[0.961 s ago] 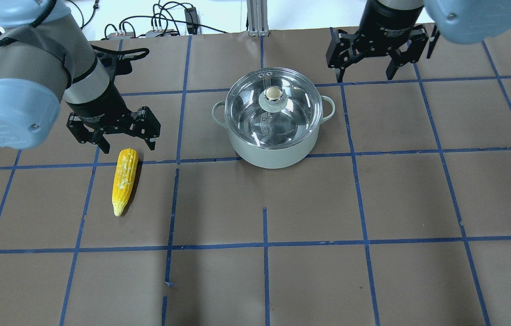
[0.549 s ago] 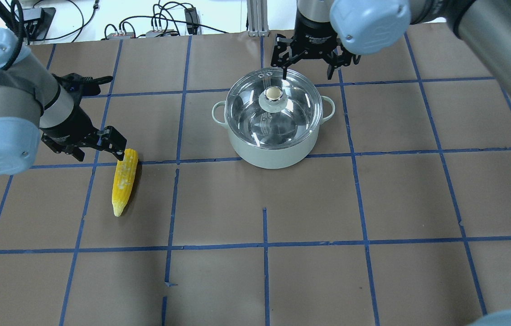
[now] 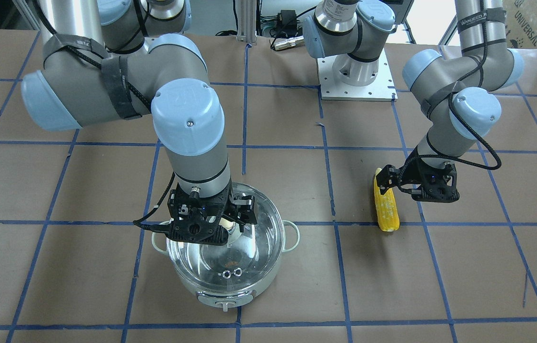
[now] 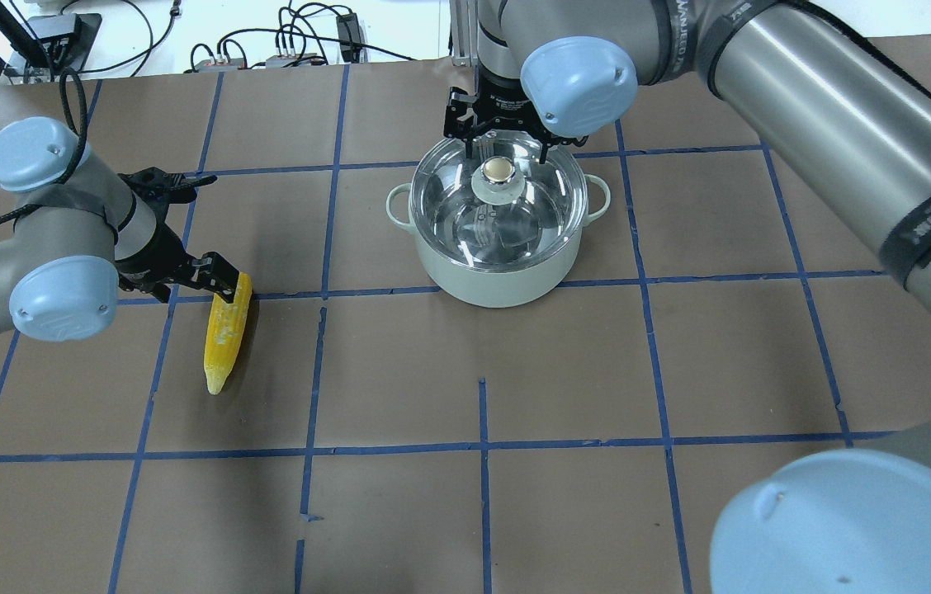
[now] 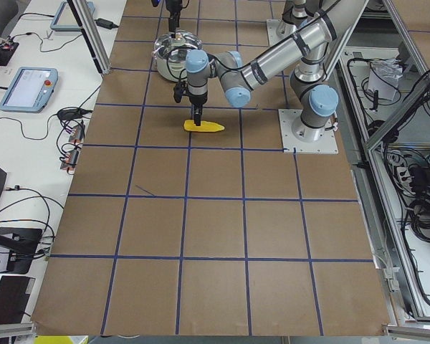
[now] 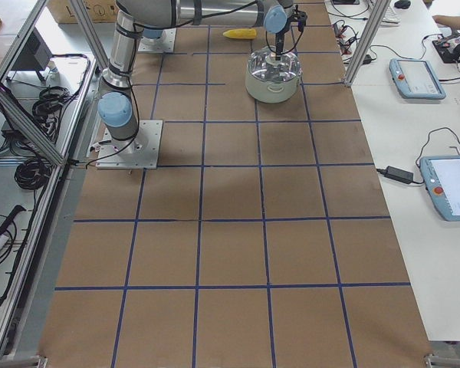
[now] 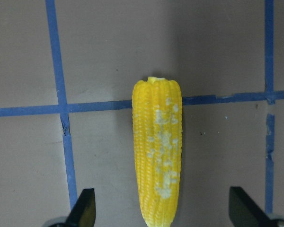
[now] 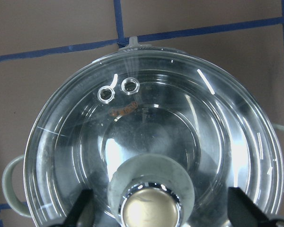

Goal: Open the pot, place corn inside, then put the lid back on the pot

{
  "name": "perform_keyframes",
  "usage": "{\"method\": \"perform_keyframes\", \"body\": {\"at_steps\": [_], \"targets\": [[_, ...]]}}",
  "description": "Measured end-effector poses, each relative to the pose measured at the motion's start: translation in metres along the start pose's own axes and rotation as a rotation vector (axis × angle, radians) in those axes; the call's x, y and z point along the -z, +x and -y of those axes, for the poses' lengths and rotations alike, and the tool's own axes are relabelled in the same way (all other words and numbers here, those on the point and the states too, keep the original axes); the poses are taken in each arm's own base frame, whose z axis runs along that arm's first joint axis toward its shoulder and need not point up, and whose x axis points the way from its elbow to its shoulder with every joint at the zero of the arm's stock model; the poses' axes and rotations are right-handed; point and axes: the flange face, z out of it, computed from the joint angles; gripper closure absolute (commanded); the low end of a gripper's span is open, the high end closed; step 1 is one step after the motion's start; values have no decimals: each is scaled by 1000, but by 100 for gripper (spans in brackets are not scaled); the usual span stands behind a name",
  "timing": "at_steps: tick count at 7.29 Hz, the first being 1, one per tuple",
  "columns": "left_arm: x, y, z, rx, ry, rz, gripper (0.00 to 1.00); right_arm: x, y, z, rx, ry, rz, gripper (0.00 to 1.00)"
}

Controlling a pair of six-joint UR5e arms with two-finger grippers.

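The pot's shiny metal bottom (image 8: pixel 154 126) is all that shows through the clear glass lid, so I should expect to find an empty pot (image 3: pixel 225 287) when I raise the lid by its knob.
The pale grey-white pot (image 4: pixel 498 280) stands at the table's middle back with the clear glass lid (image 4: pixel 457 223) on it. My right gripper (image 4: pixel 505 147) is open just above the lid's pale knob (image 4: pixel 497 171). In the right wrist view its fingertips (image 8: pixel 80 210) straddle the knob (image 8: pixel 149 203) without touching it. The yellow corn (image 4: pixel 226 330) lies on the table to the left. My left gripper (image 4: pixel 185 285) is open and low over its blunt end. In the left wrist view the fingertips (image 7: pixel 83 210) stand either side of the corn (image 7: pixel 157 161).
The table is brown paper with a blue tape grid. Cables and boxes (image 4: pixel 292 49) lie along its far edge. The arms' base plate (image 3: pixel 356 81) is on the robot's side. The pot's control knob (image 3: pixel 224 305) faces away from the robot.
My right gripper has moved left from the far right to above the lid's knob. My left gripper has swung down and left over the corn's blunt end. Pot, lid and corn have not moved.
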Motion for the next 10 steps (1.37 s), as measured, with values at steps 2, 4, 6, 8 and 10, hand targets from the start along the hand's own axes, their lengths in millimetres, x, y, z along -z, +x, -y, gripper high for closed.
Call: {"method": "perform_keyframes", "body": {"at_steps": [2, 4, 6, 8, 10], "targets": [[-14, -1, 6, -1, 4, 0, 0, -15, -11, -4, -4, -12, 1, 4], [-30, 5, 8, -16, 31, 8, 0, -23, -14, -7, -3, -22, -7, 13], [-49, 10, 6, -33, 75, 22, 0, -22, -13, -6, 2, -22, -10, 34], [-56, 9, 6, -33, 85, 22, 24, -19, -12, -6, 2, -21, -11, 45], [-56, 11, 7, -27, 94, 3, 76, -14, -11, -5, 2, -21, -15, 57]]}}
